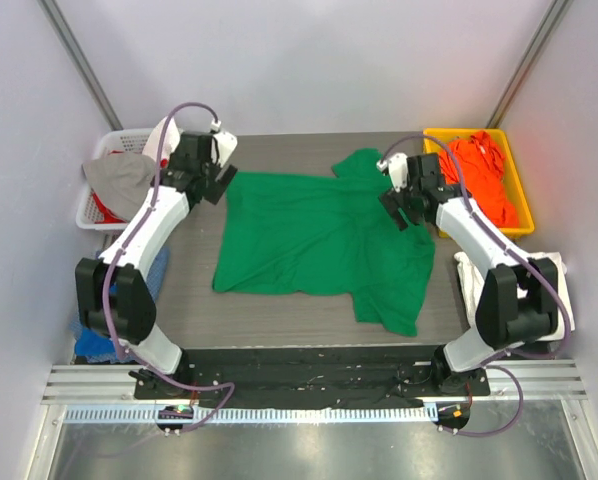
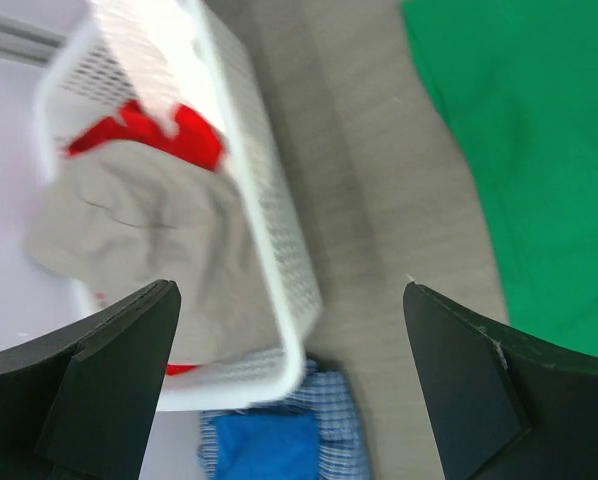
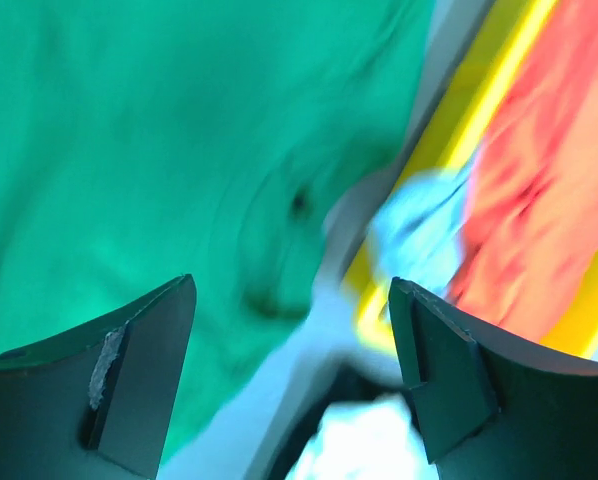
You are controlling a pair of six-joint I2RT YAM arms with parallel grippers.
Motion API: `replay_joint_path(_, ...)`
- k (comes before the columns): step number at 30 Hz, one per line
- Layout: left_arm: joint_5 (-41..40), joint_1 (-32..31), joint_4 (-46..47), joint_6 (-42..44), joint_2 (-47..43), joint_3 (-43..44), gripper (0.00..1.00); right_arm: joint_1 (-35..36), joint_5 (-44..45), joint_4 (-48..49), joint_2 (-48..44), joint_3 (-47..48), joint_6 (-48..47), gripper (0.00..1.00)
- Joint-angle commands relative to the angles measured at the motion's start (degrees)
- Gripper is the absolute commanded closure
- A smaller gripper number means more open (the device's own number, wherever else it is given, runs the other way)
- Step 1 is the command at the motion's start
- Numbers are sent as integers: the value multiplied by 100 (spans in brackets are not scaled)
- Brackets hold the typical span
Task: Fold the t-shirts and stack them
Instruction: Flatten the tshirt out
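Observation:
I should keep moving my left gripper toward the green t-shirt's near hem corner (image 1: 220,285) until the gripper's fingers pinch that corner, because the corner lies clear of the blue checked cloth.
The green t-shirt (image 1: 319,240) lies spread on the table, its bottom right part rumpled; it also shows in the left wrist view (image 2: 519,150) and the right wrist view (image 3: 149,150). The orange t-shirt (image 1: 484,175) lies bunched in the yellow bin (image 1: 514,170), also in the right wrist view (image 3: 539,200). A white t-shirt (image 1: 474,275) lies at the table's right edge under my right arm. My left gripper (image 1: 217,185) is open and empty beside the green shirt's top left corner. My right gripper (image 1: 404,210) is open and empty over the shirt's right side.
A white basket (image 1: 104,200) at the far left holds grey (image 1: 119,180) and red cloth; it also shows in the left wrist view (image 2: 269,230). A blue checked cloth (image 2: 279,430) lies on the table near it. Grey walls close in both sides.

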Motion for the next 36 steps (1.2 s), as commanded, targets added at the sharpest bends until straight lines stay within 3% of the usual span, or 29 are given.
replay_joint_path(1,641,-192,-308,-212,-548,-1152,0,360,90,-689,-902,-977,-90,13)
replay_joint_path(6,712,-359,-107,-309,-830,-1900,0,554,328,-768,-1265,-1516,-126,12)
replay_joint_path(17,712,-710,-158,-458,-267,-1891,0,554,241,-995,-1334,-1789,-187,12)
replay_joint_path(28,852,-1195,-1204,-291,-1602,-3016,5,660,-173,-1910,-2609,-2501,-425,17)
replay_joint_path(36,1361,-1195,-1617,-414,-2017,-3614,19,677,-85,-2051,-2882,-2703,-416,21)
